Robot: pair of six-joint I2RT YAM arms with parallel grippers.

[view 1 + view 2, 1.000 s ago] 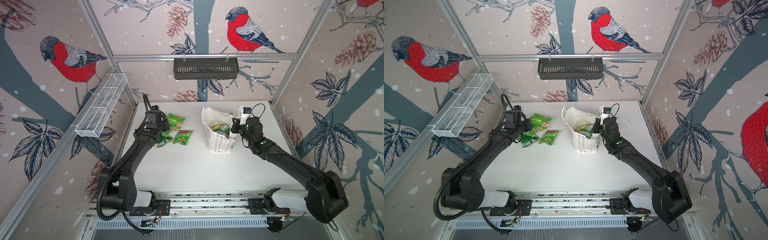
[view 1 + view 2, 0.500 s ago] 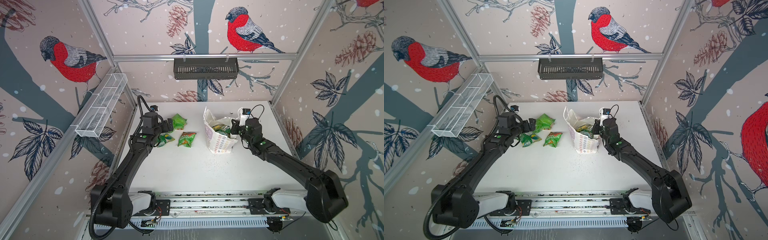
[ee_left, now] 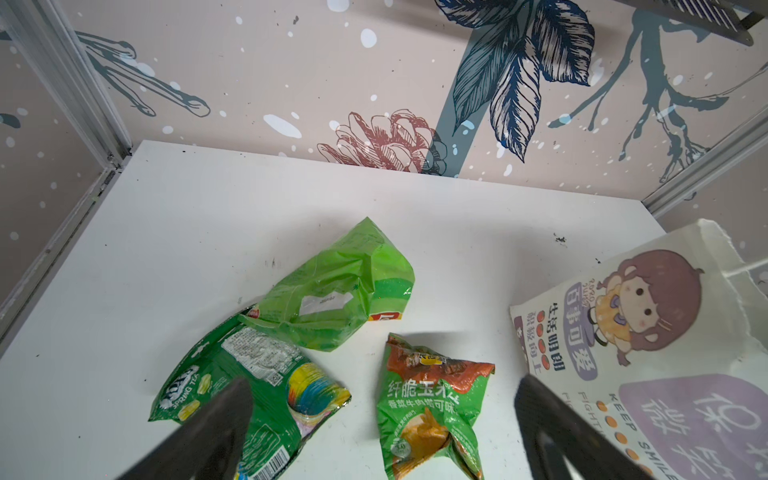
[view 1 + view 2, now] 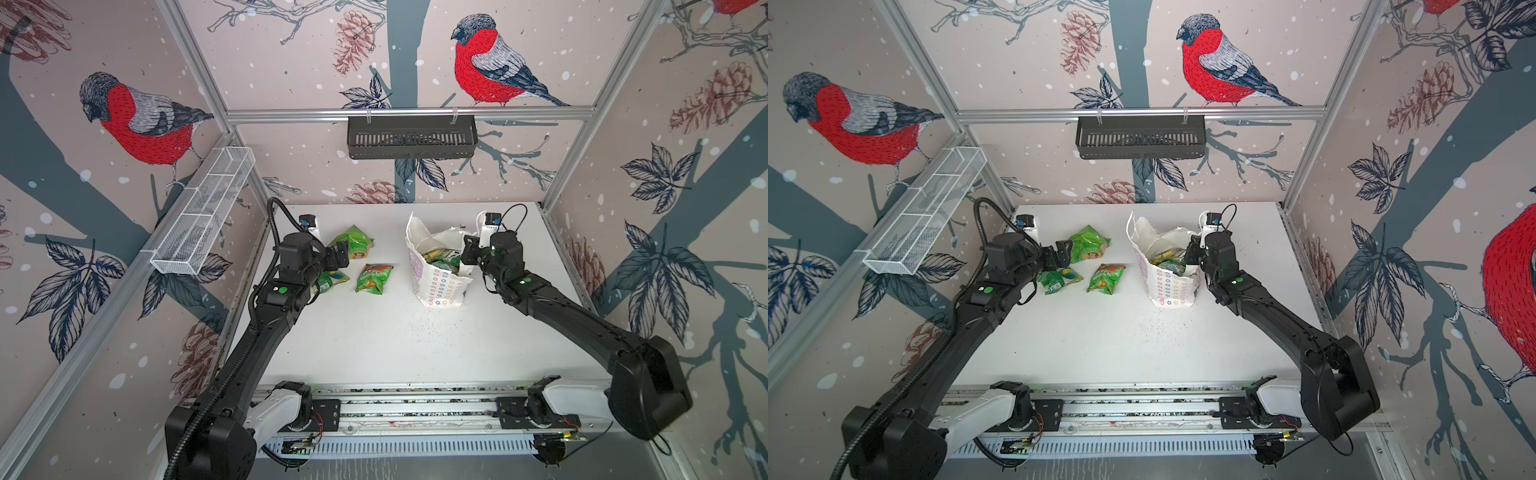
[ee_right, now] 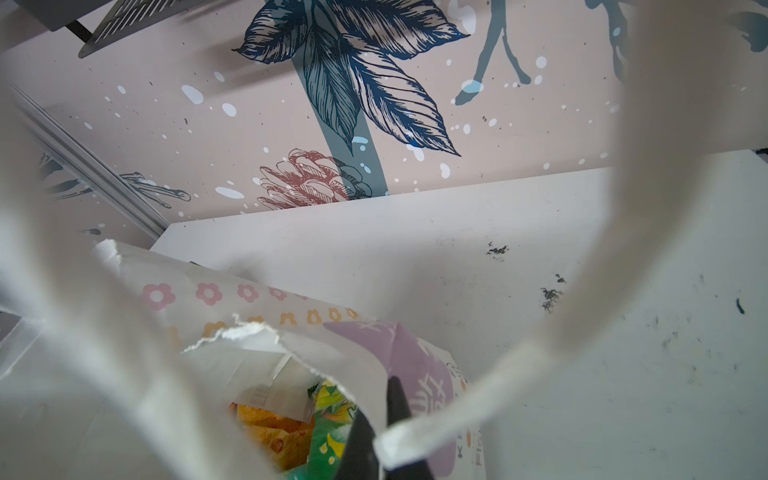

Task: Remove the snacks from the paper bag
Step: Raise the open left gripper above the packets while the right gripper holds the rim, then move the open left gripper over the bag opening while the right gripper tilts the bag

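Next, my right gripper tilts the bag's opening (image 4: 438, 242) toward my left gripper, because the paper bag's tall side (image 4: 412, 243) is between my left gripper and the snacks inside.
The white paper bag (image 4: 436, 284) (image 4: 1169, 286) stands open right of the table's middle, with more snacks (image 4: 442, 259) showing in its mouth. My right gripper (image 4: 467, 259) (image 5: 390, 401) is shut on the bag's torn rim (image 5: 332, 357). An orange packet (image 5: 270, 428) and a green packet (image 5: 328, 440) lie inside the bag. Three green snack packets (image 4: 353, 245) (image 4: 374, 278) (image 4: 331, 280) lie on the table left of the bag. My left gripper (image 4: 338, 255) (image 3: 382, 384) hangs open just above them, holding nothing.
A white wire basket (image 4: 203, 216) hangs on the left wall and a black slotted basket (image 4: 411, 137) on the back wall. The bag's white cord handle (image 5: 582, 291) loops close in front of the right wrist camera. The table (image 4: 374, 345) has walls on three sides.
My left gripper has gone from nearly shut to open and risen above the packets. The right gripper has kept its hold on the bag.
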